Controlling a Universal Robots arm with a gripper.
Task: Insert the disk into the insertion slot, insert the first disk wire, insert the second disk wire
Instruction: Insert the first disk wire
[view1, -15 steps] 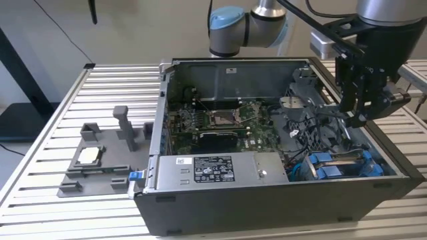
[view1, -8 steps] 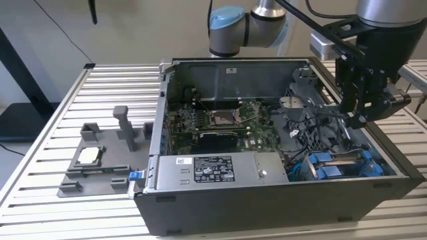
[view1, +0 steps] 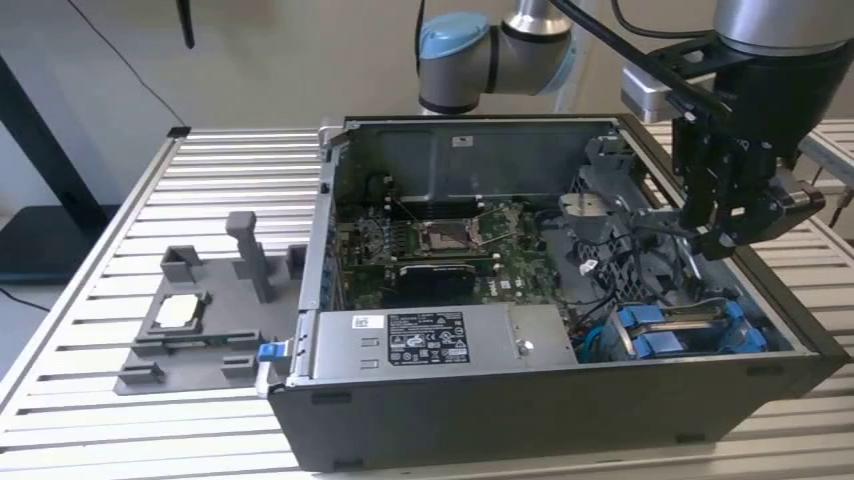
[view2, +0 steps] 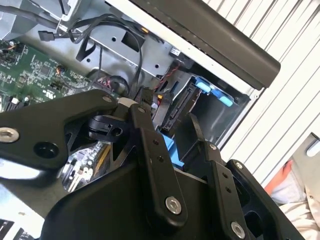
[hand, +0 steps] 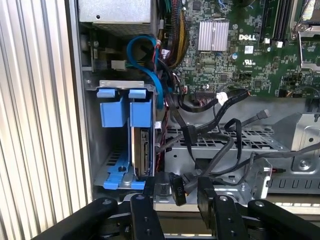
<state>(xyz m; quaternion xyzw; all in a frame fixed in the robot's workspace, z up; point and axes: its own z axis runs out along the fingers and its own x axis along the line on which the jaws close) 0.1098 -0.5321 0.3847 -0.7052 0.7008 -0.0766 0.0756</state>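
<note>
I expect the wire of the black wire connector (hand: 177, 190) to follow in a round bend when I carry the connector to the disk, because a slack loop (hand: 226, 150) lies behind it.
The disk (view1: 683, 328) sits on edge inside the insertion slot (view1: 627, 345) at the case's front corner on the exterior view's right, its blue carrier tabs (hand: 122, 107) facing out. Its silver side (hand: 142, 152) shows in the first wrist view. My gripper (view1: 727, 238) hangs over that side of the case, just above the bay. Its fingers (hand: 150, 192) stand apart, open, with a black wire connector (hand: 177, 189) lying between them and a gap on each side. Several black disk wires (hand: 220, 102) lie loose over the metal cage beside the slot.
The open computer case (view1: 534, 430) rests on a slatted metal table (view1: 80, 400). A grey box with a sticker (view1: 427, 340) lies along its front edge, the motherboard (view1: 441, 245) behind it. A grey fixture (view1: 200, 320) stands outside on the exterior view's left. A blue cable (hand: 145, 52) loops above the slot.
</note>
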